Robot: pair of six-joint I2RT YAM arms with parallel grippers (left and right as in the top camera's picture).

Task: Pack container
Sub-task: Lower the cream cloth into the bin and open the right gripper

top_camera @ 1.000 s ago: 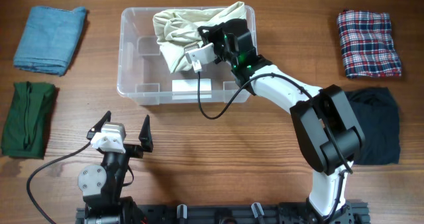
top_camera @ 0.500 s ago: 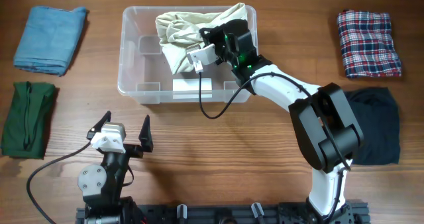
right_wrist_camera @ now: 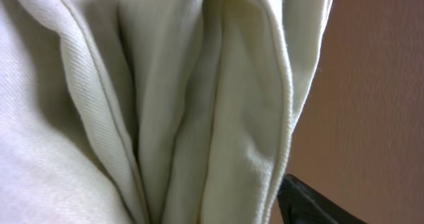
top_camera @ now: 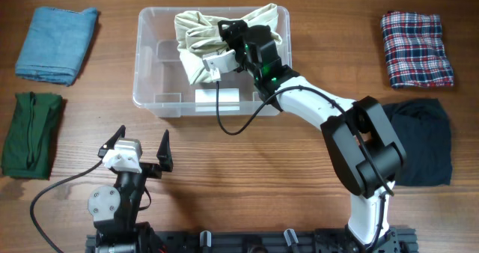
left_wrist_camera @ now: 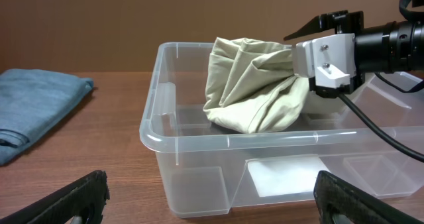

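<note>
The cream cloth bunches up over the container's far rim (top_camera: 263,15), so my right gripper should lift clear and press the cloth's raised folds (top_camera: 196,22) down inside.
The clear plastic container (top_camera: 150,58) stands at the back middle of the table, a white label (top_camera: 217,97) on its floor. A crumpled cream cloth (top_camera: 196,36) lies in its right half, partly draped over the far rim. My right gripper (top_camera: 221,43) is inside the container, pressed against the cloth. In the right wrist view the cloth (right_wrist_camera: 165,105) fills about the left two thirds of the frame and one black finger (right_wrist_camera: 311,204) stands wide to the right; the other is hidden. My left gripper (top_camera: 137,150) rests open near the front edge, facing the container (left_wrist_camera: 199,138), nothing between its fingers.
A folded blue cloth (top_camera: 56,43) lies at the back left and a dark green one (top_camera: 30,133) in front of it. A red plaid cloth (top_camera: 416,49) lies at the back right, a black cloth (top_camera: 423,141) nearer the front.
My right gripper has slid a little left and back along the cream cloth and its jaws have spread apart. The cloth stays in the container. The left arm has not moved.
</note>
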